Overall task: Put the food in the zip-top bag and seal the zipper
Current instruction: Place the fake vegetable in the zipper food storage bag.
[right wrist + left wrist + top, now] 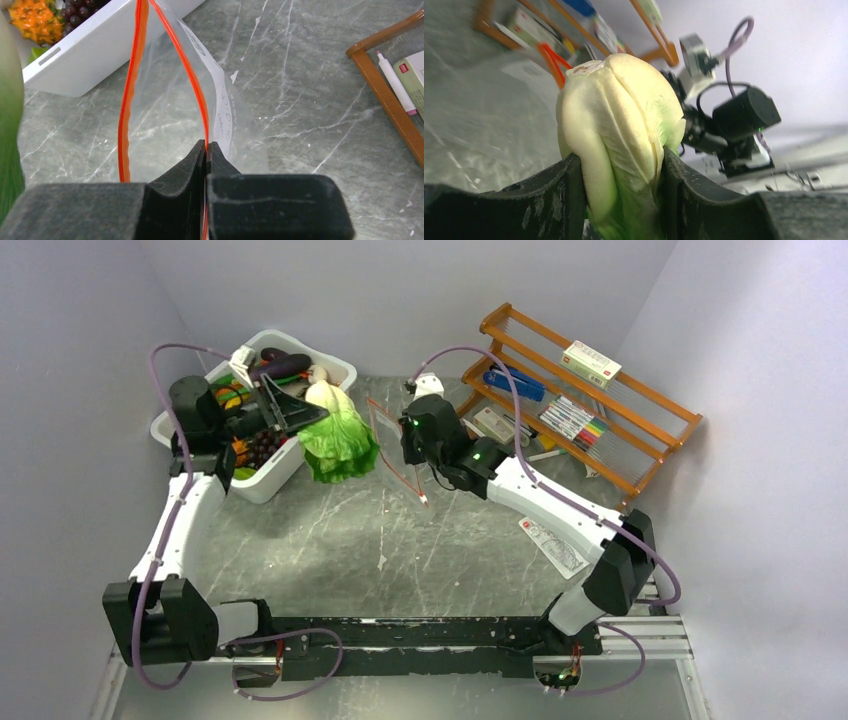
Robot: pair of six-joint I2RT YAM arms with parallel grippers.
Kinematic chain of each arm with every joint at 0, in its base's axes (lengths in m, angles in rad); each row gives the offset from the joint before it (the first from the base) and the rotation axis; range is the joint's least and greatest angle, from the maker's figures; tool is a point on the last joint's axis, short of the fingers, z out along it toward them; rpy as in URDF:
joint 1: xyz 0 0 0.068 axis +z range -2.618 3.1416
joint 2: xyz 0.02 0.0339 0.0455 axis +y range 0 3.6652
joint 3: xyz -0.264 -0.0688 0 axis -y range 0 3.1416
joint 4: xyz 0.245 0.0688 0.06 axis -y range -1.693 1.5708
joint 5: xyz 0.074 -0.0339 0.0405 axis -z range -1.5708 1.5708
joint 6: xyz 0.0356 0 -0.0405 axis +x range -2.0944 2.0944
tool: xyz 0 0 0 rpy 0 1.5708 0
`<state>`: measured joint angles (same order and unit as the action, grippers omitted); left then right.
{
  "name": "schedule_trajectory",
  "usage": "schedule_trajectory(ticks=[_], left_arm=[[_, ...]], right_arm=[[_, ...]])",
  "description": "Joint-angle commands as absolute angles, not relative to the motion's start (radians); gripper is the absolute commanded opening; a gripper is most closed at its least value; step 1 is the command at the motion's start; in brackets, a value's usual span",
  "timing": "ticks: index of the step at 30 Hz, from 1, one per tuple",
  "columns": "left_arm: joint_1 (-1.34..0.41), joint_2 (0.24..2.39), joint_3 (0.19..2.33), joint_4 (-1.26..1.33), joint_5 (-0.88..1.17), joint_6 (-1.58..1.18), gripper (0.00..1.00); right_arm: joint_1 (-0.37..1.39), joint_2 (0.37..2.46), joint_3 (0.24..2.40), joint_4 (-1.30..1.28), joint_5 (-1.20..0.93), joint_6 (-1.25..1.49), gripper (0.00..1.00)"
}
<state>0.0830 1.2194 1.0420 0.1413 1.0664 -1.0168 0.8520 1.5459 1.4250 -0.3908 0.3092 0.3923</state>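
Observation:
My right gripper is about to turn the bag's opening toward the lettuce's narrow stem [321, 393] and pull the bag over the lettuce, because the lettuce's wide leaves [340, 448] are spread out beside the bag's opening.
My left gripper [300, 418] is shut on the leafy green lettuce [336, 436] and holds it above the table beside the white bin [262, 483]. In the left wrist view the lettuce [619, 130] is pinched between both fingers. My right gripper [407, 440] is shut on one side of the zipper [194, 90] of the clear zip-top bag [165, 115], holding its mouth open and upright just right of the lettuce. The bag [392, 445] hangs between the grippers. More food, purple grapes [262, 447] and an eggplant [284, 364], lies in the bin.
An orange-brown wooden rack [590, 405] with pens and boxes stands at the back right. A white printed leaflet [552, 545] lies on the table near the right arm. Walls close in left, back and right.

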Motion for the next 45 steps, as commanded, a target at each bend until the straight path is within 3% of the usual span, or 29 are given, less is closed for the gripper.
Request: schedule_trajectory(ticks=[1, 10, 16, 27, 45], left_arm=[[-0.004, 1.269, 1.035, 0.213, 1.274, -1.077, 0.28], [-0.175, 1.323, 1.158, -0.191, 1.219, -0.784, 0.3], [-0.206, 1.378, 1.116, -0.163, 1.217, -0.795, 0.29], [-0.207, 1.53, 1.191, -0.404, 1.158, -0.595, 0.28], [-0.253, 1.458, 1.195, -0.431, 1.222, -0.445, 0.28]], right_arm=[[0.849, 1.566, 1.457, -0.342, 0.352, 0.382, 0.0], [0.834, 1.532, 1.39, -0.139, 0.353, 0.255, 0.0], [0.835, 1.459, 1.252, 0.037, 0.241, 0.171, 0.0], [0.846, 1.292, 1.018, 0.271, 0.057, 0.028, 0.0], [0.848, 1.367, 1.008, 0.245, 0.231, -0.025, 0.0]])
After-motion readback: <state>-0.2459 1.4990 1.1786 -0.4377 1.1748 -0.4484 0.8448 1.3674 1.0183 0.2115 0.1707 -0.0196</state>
